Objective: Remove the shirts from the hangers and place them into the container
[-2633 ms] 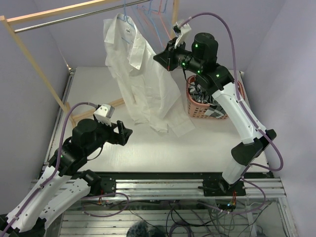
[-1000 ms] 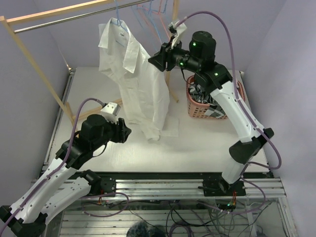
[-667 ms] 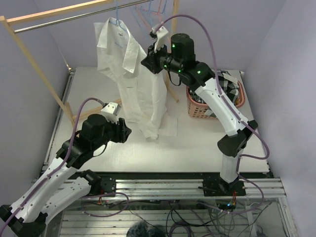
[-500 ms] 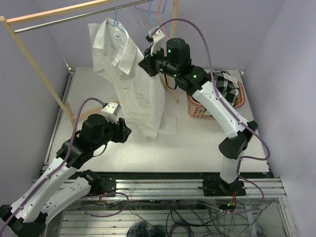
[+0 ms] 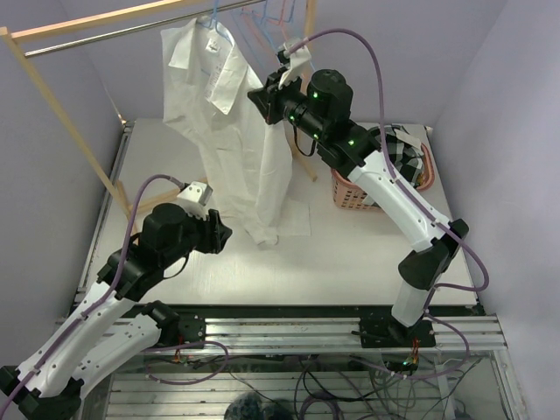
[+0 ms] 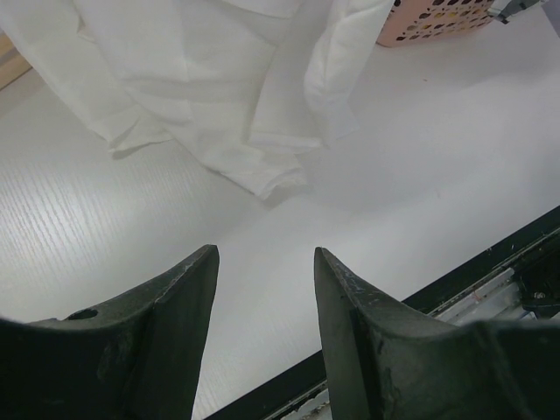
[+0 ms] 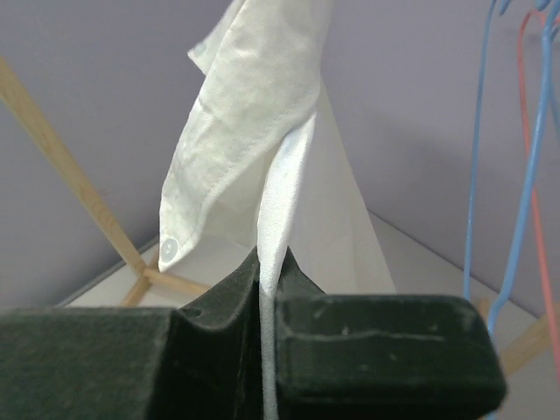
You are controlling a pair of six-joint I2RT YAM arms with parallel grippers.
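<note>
The white shirt's free shoulder (image 5: 179,54) is hanging up by the bar, far above my left gripper. Next, I bring shirt and hanger (image 5: 215,17) down with my right gripper first.
A plain white shirt (image 5: 232,122) hangs from a light blue hanger (image 5: 213,17) on the rail, its hem trailing on the table. High up beside the collar, my right gripper (image 5: 255,94) is shut on the shirt's shoulder. The right wrist view shows that shoulder (image 7: 278,175) pinched between the jaws of the right gripper (image 7: 269,262). My left gripper (image 5: 223,234) is open and low over the table, short of the hem (image 6: 262,179), with nothing between its fingers (image 6: 188,297). The pink container (image 5: 350,194) at the right holds a checked shirt (image 5: 402,153).
Empty blue and pink hangers (image 5: 280,13) hang on the rail right of the white shirt, close to my right wrist; they also show in the right wrist view (image 7: 525,131). A wooden rack leg (image 5: 52,96) slants at the left. The table's front rail (image 5: 289,328) lies near the arm bases.
My right gripper has kept hold of the shirt's shoulder and shifted left and up, swinging the shirt leftward on its hanger. The left arm has stayed put.
</note>
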